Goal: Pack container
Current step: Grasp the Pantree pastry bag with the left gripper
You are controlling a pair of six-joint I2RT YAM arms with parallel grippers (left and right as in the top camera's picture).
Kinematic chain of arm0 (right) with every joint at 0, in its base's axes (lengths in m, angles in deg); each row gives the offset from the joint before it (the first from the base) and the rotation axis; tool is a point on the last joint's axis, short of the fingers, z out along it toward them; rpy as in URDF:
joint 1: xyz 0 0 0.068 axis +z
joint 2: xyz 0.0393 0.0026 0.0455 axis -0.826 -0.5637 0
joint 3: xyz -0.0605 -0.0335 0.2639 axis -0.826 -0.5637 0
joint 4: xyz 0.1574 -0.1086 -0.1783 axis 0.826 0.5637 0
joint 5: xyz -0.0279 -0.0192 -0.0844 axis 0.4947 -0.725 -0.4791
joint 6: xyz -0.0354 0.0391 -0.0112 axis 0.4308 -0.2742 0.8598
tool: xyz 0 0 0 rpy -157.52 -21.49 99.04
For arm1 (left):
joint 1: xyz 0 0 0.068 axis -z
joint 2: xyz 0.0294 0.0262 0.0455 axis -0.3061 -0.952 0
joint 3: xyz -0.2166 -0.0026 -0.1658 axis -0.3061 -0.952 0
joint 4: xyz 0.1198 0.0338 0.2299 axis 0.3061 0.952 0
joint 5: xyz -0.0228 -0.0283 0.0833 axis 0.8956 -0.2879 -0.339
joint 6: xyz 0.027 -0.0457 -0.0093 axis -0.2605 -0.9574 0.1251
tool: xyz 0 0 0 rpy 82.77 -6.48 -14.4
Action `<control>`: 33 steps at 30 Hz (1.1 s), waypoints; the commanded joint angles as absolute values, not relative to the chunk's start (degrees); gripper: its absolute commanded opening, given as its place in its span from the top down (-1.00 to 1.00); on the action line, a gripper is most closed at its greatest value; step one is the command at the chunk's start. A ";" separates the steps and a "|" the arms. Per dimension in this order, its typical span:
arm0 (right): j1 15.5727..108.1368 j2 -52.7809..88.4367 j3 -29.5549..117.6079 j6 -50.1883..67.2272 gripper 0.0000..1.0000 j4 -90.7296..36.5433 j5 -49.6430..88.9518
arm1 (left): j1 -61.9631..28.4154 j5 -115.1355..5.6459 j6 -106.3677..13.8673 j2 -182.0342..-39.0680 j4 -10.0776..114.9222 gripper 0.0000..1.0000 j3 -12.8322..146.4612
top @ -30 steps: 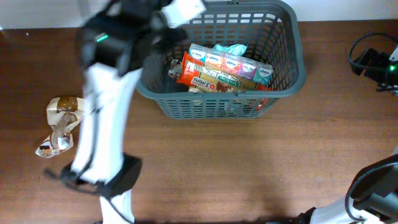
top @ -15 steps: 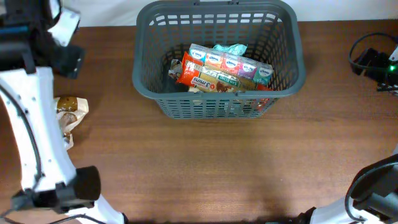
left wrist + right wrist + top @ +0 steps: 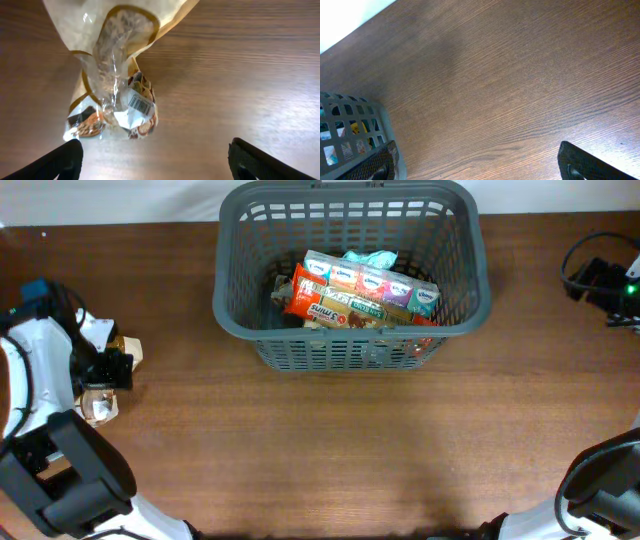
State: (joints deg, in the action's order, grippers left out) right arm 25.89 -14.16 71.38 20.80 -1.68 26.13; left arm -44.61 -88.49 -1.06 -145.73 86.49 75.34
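Observation:
My left gripper's open fingers span the width of the snack bag's narrow waist (image 3: 111,62), so I should keep lowering toward that waist (image 3: 112,67) until they straddle it.
The container, a dark grey slotted basket (image 3: 228,310), stands at the back centre and holds several packets: an orange-red bar packet (image 3: 322,308), a row of small tissue packs (image 3: 372,281) and a teal wrapper (image 3: 370,258). Its corner shows in the right wrist view (image 3: 347,132). A tan and clear snack bag (image 3: 127,351) lies on the table at the far left, and it also shows in the left wrist view (image 3: 114,75). My left gripper (image 3: 104,368) hangs over this bag, open and empty (image 3: 157,162), with the bag just beyond the fingertips. My right gripper (image 3: 592,277) is open and empty (image 3: 485,165) at the far right.
The wooden table (image 3: 380,450) stretches bare in front of the basket. Black cables (image 3: 580,255) sit by the right arm at the right edge. The right arm's base shows at the bottom right corner (image 3: 600,480).
My left arm has swung from above the basket's left side out to the far left and come down over the snack bag. The right arm and the basket have not moved.

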 commanded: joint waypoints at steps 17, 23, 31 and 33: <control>26.04 -13.39 71.18 20.43 -0.98 -1.84 26.42 | -48.48 -86.83 1.43 -151.92 68.28 -0.82 67.38; 26.04 -13.39 71.18 20.43 -0.99 -1.84 26.40 | -48.48 -87.84 1.43 -155.72 67.14 -0.79 67.38; 26.04 -13.39 71.18 20.43 -0.98 -1.84 26.42 | -48.63 -88.12 1.41 -157.29 65.00 0.50 67.38; 26.04 -13.39 71.18 20.43 -0.98 -1.84 26.42 | -48.63 -88.10 1.39 -157.29 65.66 0.96 67.40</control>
